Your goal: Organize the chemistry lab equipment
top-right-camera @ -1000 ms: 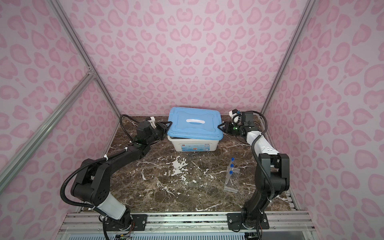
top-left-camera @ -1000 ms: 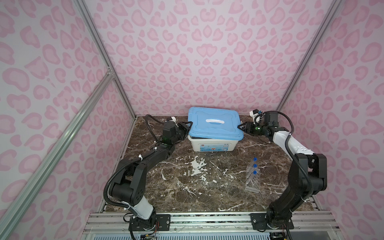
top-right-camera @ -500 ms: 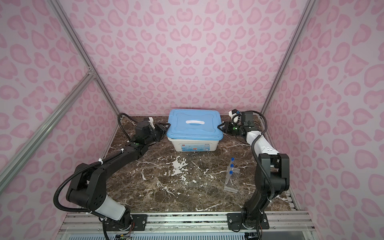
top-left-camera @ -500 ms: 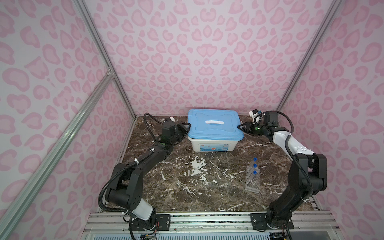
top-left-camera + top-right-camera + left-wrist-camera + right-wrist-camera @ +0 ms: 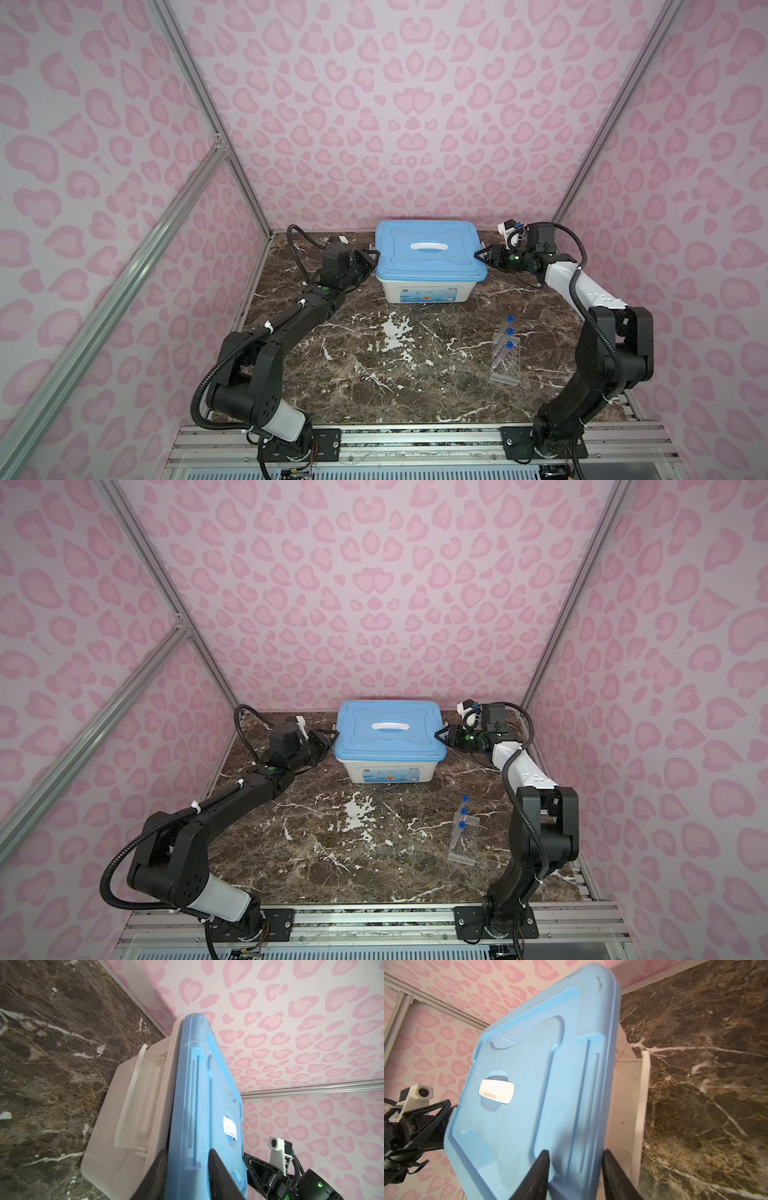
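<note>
The white latch (image 5: 641,1116) hangs open beside the blue lid's rim (image 5: 587,1174) in my right gripper, so next I release the lid's rim and fold the latch up over it.
Three clear blue-capped test tubes (image 5: 508,344) (image 5: 462,824) stand in a clear plastic rack (image 5: 505,368) (image 5: 462,848) at the front right of the marble table, apart from both arms. At the back, a blue lid (image 5: 428,253) (image 5: 388,729) (image 5: 207,1084) (image 5: 529,1064) lies on a white bin (image 5: 424,291) (image 5: 386,771) (image 5: 135,1105) (image 5: 627,1095). My left gripper (image 5: 372,259) (image 5: 330,739) (image 5: 188,1153) is shut on the lid's left rim. On the opposite rim, my right gripper (image 5: 482,255) (image 5: 440,732) (image 5: 576,1152) is shut too. The bin's inside is hidden.
The bin stands close to the pink patterned back wall, with side walls and metal frame posts to either side. Brown marble table (image 5: 374,374) (image 5: 332,854) stretches from the bin to the front rail, and only the tube rack stands on it.
A second ago the lid sat skewed and raised over the bin; now it lies level on it. The left jaws have opened slightly. The right arm has not moved.
</note>
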Robot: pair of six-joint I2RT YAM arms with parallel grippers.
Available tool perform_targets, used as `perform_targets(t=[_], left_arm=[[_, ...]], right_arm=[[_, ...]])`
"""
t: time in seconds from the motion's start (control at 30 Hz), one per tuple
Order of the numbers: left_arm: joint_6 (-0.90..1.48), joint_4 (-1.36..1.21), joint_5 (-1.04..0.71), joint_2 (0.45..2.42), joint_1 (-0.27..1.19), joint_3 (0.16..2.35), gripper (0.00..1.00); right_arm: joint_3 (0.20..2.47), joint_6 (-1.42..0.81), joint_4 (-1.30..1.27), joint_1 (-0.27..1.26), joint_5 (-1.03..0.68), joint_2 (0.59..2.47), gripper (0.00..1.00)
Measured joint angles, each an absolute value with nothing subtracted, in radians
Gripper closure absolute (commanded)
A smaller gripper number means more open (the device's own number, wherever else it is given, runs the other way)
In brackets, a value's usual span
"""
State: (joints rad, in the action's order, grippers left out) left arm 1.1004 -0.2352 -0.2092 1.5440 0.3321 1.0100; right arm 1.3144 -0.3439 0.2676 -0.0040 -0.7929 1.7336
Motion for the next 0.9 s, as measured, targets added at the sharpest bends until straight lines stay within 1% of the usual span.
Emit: perform_targets(t=[0.03, 0.07, 0.2, 0.27, 0.33, 0.43, 0.47, 0.5, 0.53, 0.57, 0.63, 0.87, 0.9], left_arm=[[1.099, -0.23, -0.209, 1.544, 0.332, 1.01, 0.65], [1.095, -0.226, -0.207, 1.544, 0.332, 1.01, 0.6], [1.076, -0.204, -0.195, 1.54, 0.332, 1.015, 0.57], [1.073, -0.196, -0.183, 1.529, 0.332, 1.014, 0.54], [1.068, -0.192, -0.175, 1.519, 0.332, 1.013, 0.5], [1.046, -0.179, -0.169, 1.514, 0.329, 1.013, 0.36], [1.042, -0.172, -0.169, 1.514, 0.325, 1.014, 0.29], [1.03, -0.163, -0.174, 1.514, 0.319, 1.014, 0.21], [1.019, -0.155, -0.18, 1.514, 0.312, 1.016, 0.11], [1.006, -0.142, -0.187, 1.515, 0.303, 1.024, 0.01], [0.974, -0.107, -0.21, 1.522, 0.281, 1.053, 0.02], [0.831, -0.053, -0.344, 1.576, 0.191, 1.113, 0.02], [0.813, -0.052, -0.376, 1.595, 0.183, 1.126, 0.02]], right_arm=[[1.315, -0.344, 0.268, -0.003, -0.792, 1.734, 0.57], [1.315, -0.344, 0.27, -0.002, -0.791, 1.734, 0.57], [1.316, -0.343, 0.276, -0.002, -0.789, 1.734, 0.56], [1.317, -0.34, 0.276, -0.002, -0.789, 1.734, 0.54], [1.319, -0.338, 0.281, -0.002, -0.786, 1.734, 0.51], [1.325, -0.337, 0.28, -0.002, -0.786, 1.734, 0.45], [1.326, -0.337, 0.281, -0.002, -0.785, 1.733, 0.44], [1.326, -0.337, 0.281, -0.004, -0.782, 1.73, 0.41], [1.326, -0.337, 0.281, -0.005, -0.781, 1.726, 0.39], [1.326, -0.337, 0.281, -0.008, -0.78, 1.722, 0.34], [1.326, -0.337, 0.276, -0.019, -0.78, 1.716, 0.25], [1.284, -0.385, 0.217, -0.064, -0.78, 1.712, 0.14], [1.28, -0.39, 0.205, -0.065, -0.783, 1.714, 0.1]])
